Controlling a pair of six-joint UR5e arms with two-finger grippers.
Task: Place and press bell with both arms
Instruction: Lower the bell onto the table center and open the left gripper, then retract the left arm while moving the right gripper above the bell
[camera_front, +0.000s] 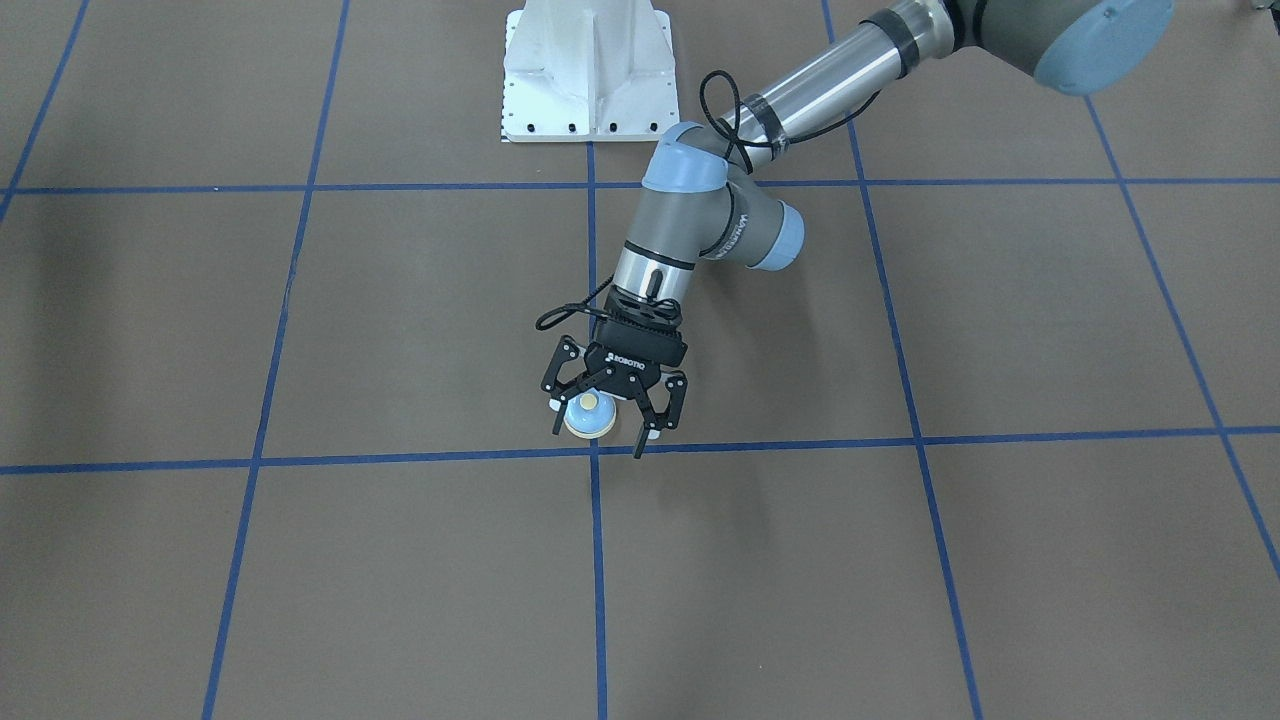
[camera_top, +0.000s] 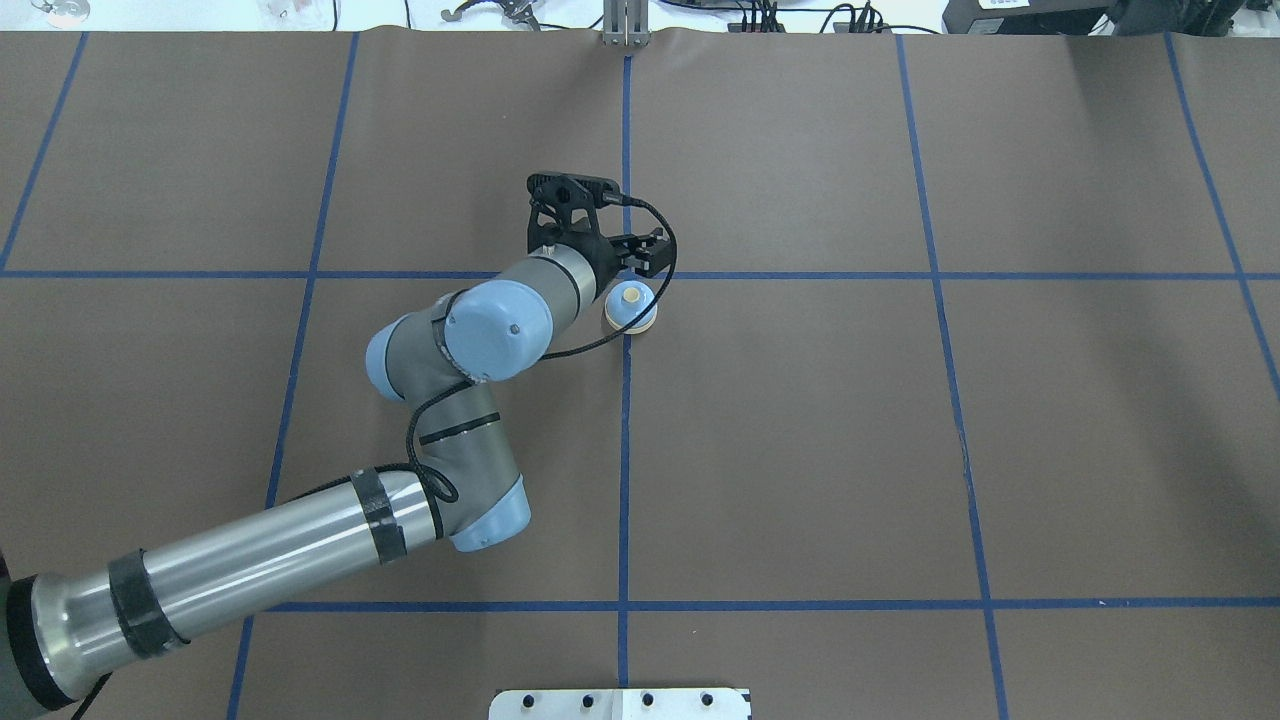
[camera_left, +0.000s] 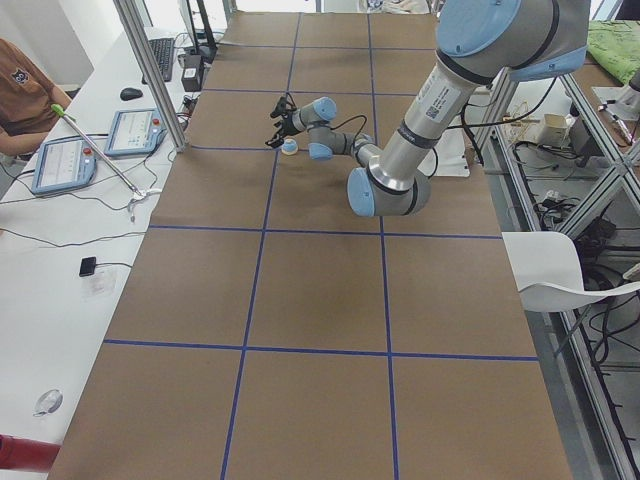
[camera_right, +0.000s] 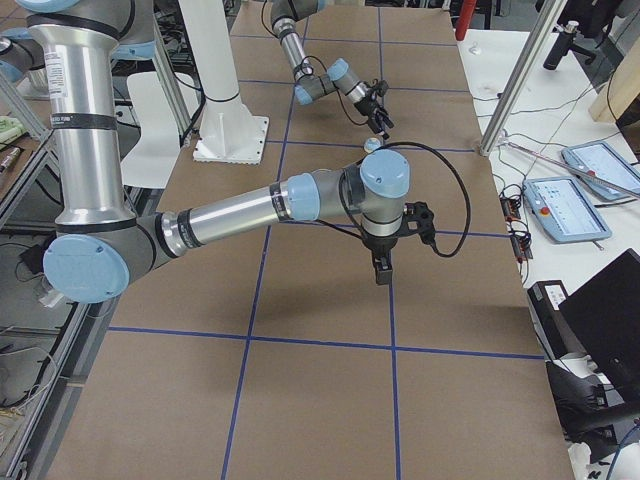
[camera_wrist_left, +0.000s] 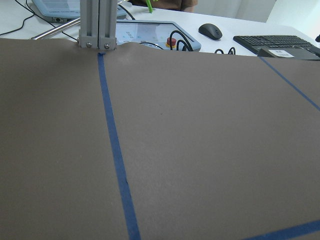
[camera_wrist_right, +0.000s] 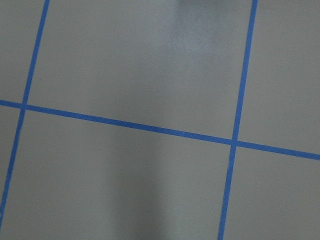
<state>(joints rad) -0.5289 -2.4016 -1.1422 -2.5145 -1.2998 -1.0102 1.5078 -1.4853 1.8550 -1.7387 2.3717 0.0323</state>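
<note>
The robot's left gripper is just beyond the bell (camera_front: 590, 416) and is in the way, so next the left gripper moves back before the right gripper comes down over the cream button (camera_front: 588, 402).
The bell (camera_front: 590, 415), light-blue dome with a cream button, stands on the brown table next to a blue tape crossing; it also shows in the overhead view (camera_top: 631, 307). My left gripper (camera_front: 600, 438) is open, tilted toward the far edge with its fingers beyond the bell. I cannot tell whether the fingers touch it. In the overhead view the left gripper (camera_top: 640, 262) shows just beyond the bell. My right gripper (camera_right: 381, 275) shows only in the exterior right view, pointing down above the table away from the bell; I cannot tell its state. The right wrist view shows only table; the left also shows the post and desk at the far edge.
The white pedestal base (camera_front: 590, 70) stands at the robot's side of the table. An aluminium post (camera_top: 626, 25) rises at the far edge. Beyond it a white desk holds control pendants (camera_wrist_left: 150, 35) and a keyboard (camera_wrist_left: 280, 42).
</note>
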